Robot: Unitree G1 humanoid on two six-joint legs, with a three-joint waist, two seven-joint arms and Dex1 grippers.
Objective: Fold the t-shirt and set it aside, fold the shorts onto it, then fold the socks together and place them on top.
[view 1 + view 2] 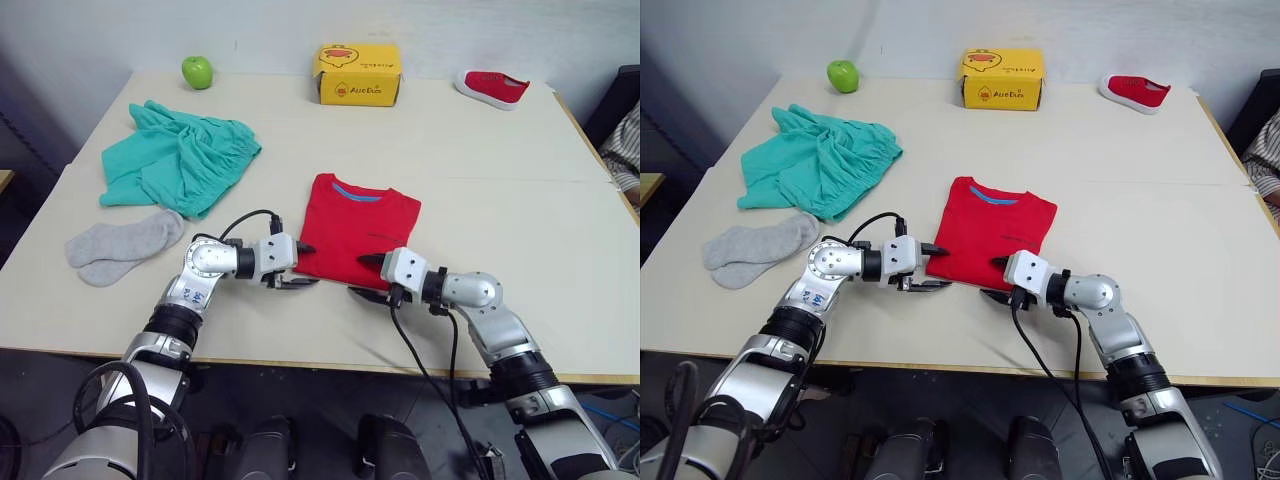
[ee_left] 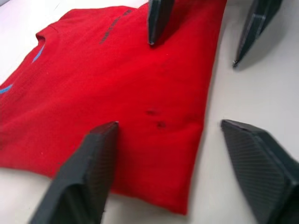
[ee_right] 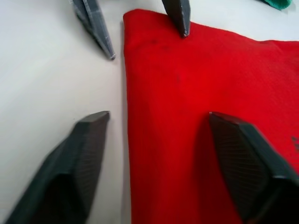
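The red t-shirt (image 1: 352,228) is lying flat, with its sides tucked (image 1: 409,218) into a compact rectangle. The t-shirt will stay folded and slide to the side when I pull its edge.
The red t-shirt (image 1: 360,225) lies flat mid-table as a narrow rectangle, blue collar at the far end. My left gripper (image 1: 308,266) is open at its near-left corner and my right gripper (image 1: 360,275) is open at its near-right corner, the two facing each other. In the left wrist view one finger (image 2: 84,172) sits over the red cloth and the other over bare table beyond the hem; the right wrist view shows the right gripper the same way. Neither holds anything. The teal shorts (image 1: 180,160) lie crumpled at far left, the grey socks (image 1: 120,245) just in front of them.
A green apple (image 1: 197,71), a yellow box (image 1: 357,72) and a small red shoe (image 1: 492,87) stand along the far edge of the beige table (image 1: 520,220). The table's front edge runs just behind both wrists.
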